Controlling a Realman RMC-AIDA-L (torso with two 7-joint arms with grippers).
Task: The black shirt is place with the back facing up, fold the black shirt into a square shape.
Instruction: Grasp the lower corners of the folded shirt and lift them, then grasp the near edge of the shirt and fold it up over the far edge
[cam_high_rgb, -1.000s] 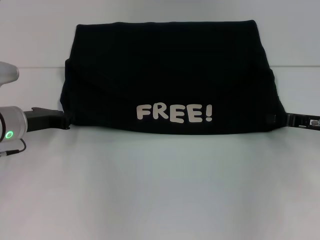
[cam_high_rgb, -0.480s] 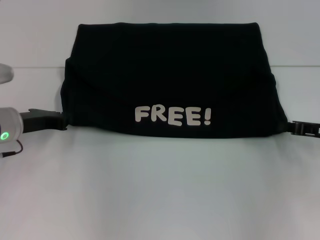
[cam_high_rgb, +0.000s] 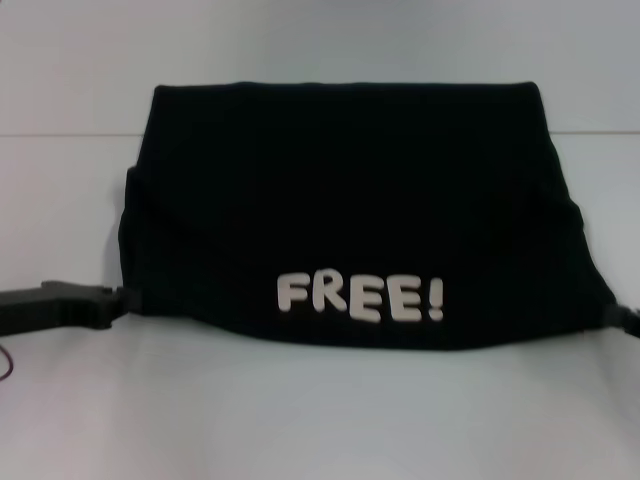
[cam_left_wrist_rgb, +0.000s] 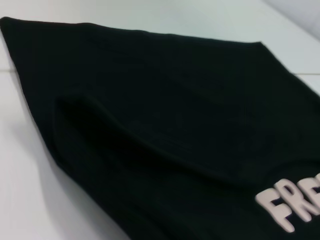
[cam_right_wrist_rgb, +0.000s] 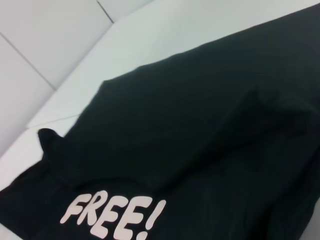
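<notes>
The black shirt's far edge (cam_high_rgb: 345, 86) lies past the table's seam, so my left gripper and right gripper should pull the front corners (cam_high_rgb: 152, 298) nearer before folding them over.
The black shirt (cam_high_rgb: 340, 190) lies folded into a wide band on the white table, with off-white "FREE!" lettering (cam_high_rgb: 360, 297) facing up near its front edge. My left gripper (cam_high_rgb: 118, 300) comes in low from the left and is shut on the shirt's front left corner. At the frame's right edge, my right gripper (cam_high_rgb: 624, 317) is shut on the front right corner. The left wrist view shows the shirt (cam_left_wrist_rgb: 165, 110) close up with a raised fold across it. In the right wrist view the shirt (cam_right_wrist_rgb: 200, 130) and its lettering show, but no fingers.
A white table (cam_high_rgb: 320, 410) stretches bare in front of the shirt and to both sides. A pale wall (cam_high_rgb: 320, 40) rises behind the table's far edge.
The whole shirt has slid toward me, front edge and lettering now lower in the head view. Both grippers drew back and slightly up with the corners. The left arm's silver wrist has left the frame.
</notes>
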